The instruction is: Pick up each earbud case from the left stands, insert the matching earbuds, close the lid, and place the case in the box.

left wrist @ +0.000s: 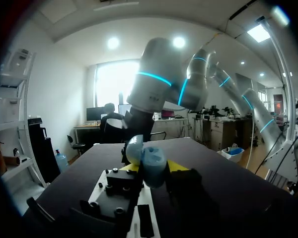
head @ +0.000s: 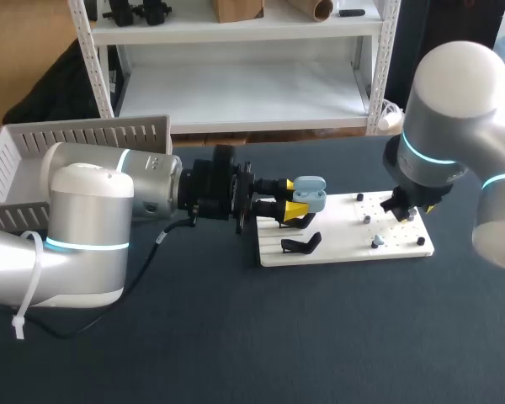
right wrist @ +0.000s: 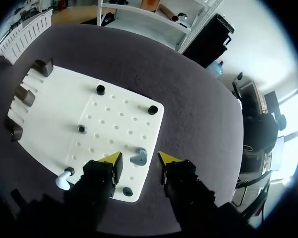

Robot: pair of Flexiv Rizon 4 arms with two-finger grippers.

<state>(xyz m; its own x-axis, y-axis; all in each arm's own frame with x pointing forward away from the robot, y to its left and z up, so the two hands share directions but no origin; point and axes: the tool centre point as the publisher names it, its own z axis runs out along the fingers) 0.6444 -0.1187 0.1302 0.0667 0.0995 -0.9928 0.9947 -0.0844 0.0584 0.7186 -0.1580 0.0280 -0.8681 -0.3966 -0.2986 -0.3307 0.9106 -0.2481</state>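
Note:
I expect the pale blue earbud (right wrist: 138, 157) to come off and leave its own peg standing when I lift it, because a hollow peg (right wrist: 82, 129) stands empty nearby.
My left gripper (head: 296, 202) comes in from the left and is shut on a light blue earbud case (head: 309, 194), held with its lid open above the left end of the white board (head: 345, 250). In the left wrist view the case (left wrist: 151, 164) sits between the yellow fingertips (left wrist: 178, 166). My right gripper (head: 401, 210) hangs over the board's peg area. Seen from its wrist, the right gripper (right wrist: 139, 159) is open, with a grey-blue earbud (right wrist: 138, 157) on the board between its fingers. A second, paler earbud (right wrist: 63, 179) lies near the board's edge.
Black stands (head: 301, 244) rise from the board's left part, and black pegs (right wrist: 153, 109) dot its right part. A white slatted box (head: 67, 147) stands at the far left of the table. A cable (head: 151, 252) trails from my left arm across the dark table.

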